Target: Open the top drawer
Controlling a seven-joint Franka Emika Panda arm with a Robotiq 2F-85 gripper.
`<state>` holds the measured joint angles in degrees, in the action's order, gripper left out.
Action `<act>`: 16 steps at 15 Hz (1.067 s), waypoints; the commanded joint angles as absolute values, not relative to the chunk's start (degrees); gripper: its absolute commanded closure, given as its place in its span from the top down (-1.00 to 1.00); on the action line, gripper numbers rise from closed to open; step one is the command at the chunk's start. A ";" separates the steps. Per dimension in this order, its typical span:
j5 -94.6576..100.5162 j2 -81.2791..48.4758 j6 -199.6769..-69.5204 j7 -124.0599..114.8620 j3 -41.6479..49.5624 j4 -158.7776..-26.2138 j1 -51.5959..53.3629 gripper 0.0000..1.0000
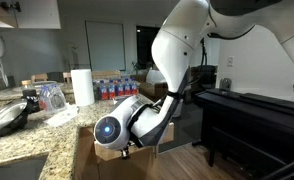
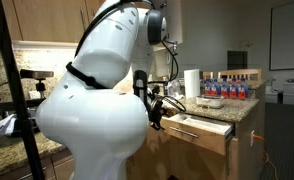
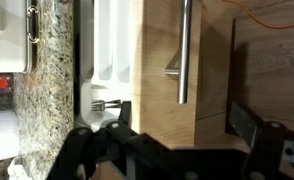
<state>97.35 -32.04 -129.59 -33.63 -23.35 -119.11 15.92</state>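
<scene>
The robot's open gripper sits beyond the silver handle's end [image 3: 182,99] and the top drawer is part-way out, so the gripper should rise, turn and come down behind the drawer front.
The top drawer [image 3: 162,70] stands pulled out from under the granite counter. Its light wood front carries a silver bar handle [image 3: 184,50], and the pale interior [image 3: 112,45] shows a fork [image 3: 107,103]. In the wrist view my gripper [image 3: 172,140] is open, its dark fingers [image 3: 252,125] spread wide on either side of the drawer front, just clear of the handle's end and holding nothing. In an exterior view the drawer [image 2: 202,135] juts out from the cabinet, with the gripper [image 2: 159,108] close behind it. The arm hides most of the drawer in an exterior view, where the gripper [image 1: 127,148] hangs low.
The granite counter [image 3: 47,90] runs along the drawer. On it stand a paper towel roll [image 1: 82,85], water bottles [image 1: 117,90] and a dark pan lid [image 1: 7,118]. A black piano [image 1: 252,115] stands across the floor. A tripod [image 2: 17,110] stands beside the arm.
</scene>
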 commanded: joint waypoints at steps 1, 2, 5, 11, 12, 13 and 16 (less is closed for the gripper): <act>86.38 -23.45 -137.72 -27.87 -24.14 -122.23 13.82 1.00; 83.18 -21.74 -139.69 -26.68 -23.93 -122.04 13.87 1.00; 72.52 -16.98 -143.92 -20.89 -22.88 -120.29 14.08 1.00; 56.34 -15.30 -144.23 -17.34 -18.15 -110.95 15.54 1.00; 54.58 -15.66 -143.71 -20.56 -17.11 -109.49 15.91 1.00; 52.25 -15.84 -144.37 -21.27 -16.36 -108.94 15.89 1.00; 48.19 -16.41 -144.46 -26.36 -13.82 -107.99 16.72 1.00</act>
